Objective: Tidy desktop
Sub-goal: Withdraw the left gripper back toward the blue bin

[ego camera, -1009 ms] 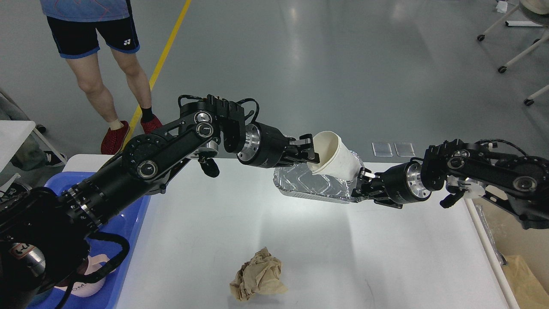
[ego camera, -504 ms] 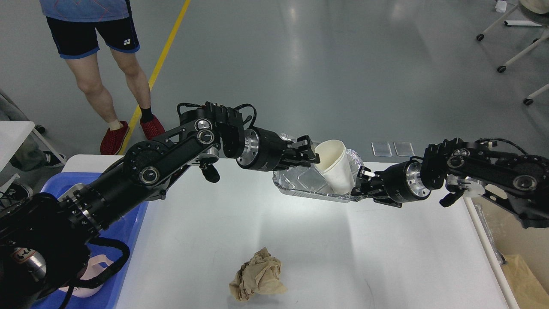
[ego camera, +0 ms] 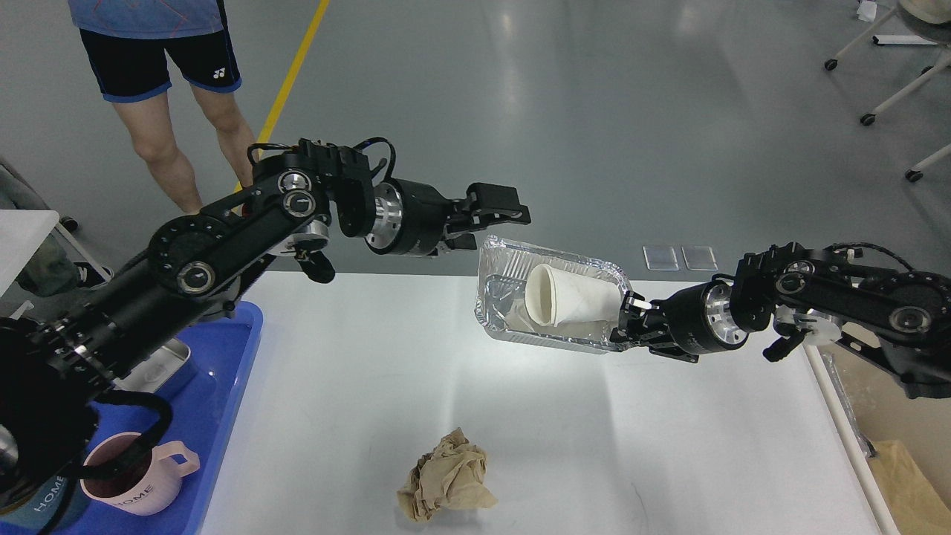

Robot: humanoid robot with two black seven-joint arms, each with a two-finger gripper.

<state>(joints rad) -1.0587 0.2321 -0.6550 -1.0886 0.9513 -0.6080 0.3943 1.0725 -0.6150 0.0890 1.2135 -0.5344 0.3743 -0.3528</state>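
Observation:
The crumpled brown paper ball (ego camera: 446,478) will hold its shape when I lift it, because deep creases (ego camera: 448,459) bunch the paper into a ball that stands up.
The white desktop (ego camera: 520,416) fills the lower middle of the head view. My right gripper (ego camera: 626,321) is shut on the right rim of a foil tray (ego camera: 498,290) and holds it tilted above the desktop. A white paper cup (ego camera: 568,295) lies on its side inside the foil tray. My left gripper (ego camera: 499,210) is open and empty, up and to the left of the foil tray. A crumpled brown paper ball (ego camera: 448,475) lies on the desktop near the front edge.
A blue plastic tray (ego camera: 230,371) at the left holds a pink mug (ego camera: 141,475) and a metal box (ego camera: 160,364). A beige bin (ego camera: 910,475) stands at the right below the desktop edge. A person (ego camera: 160,89) stands at the back left.
My left gripper has let go of the paper cup and pulled back up and to the left. The cup now lies on its side in the foil tray, which my right gripper still holds tilted.

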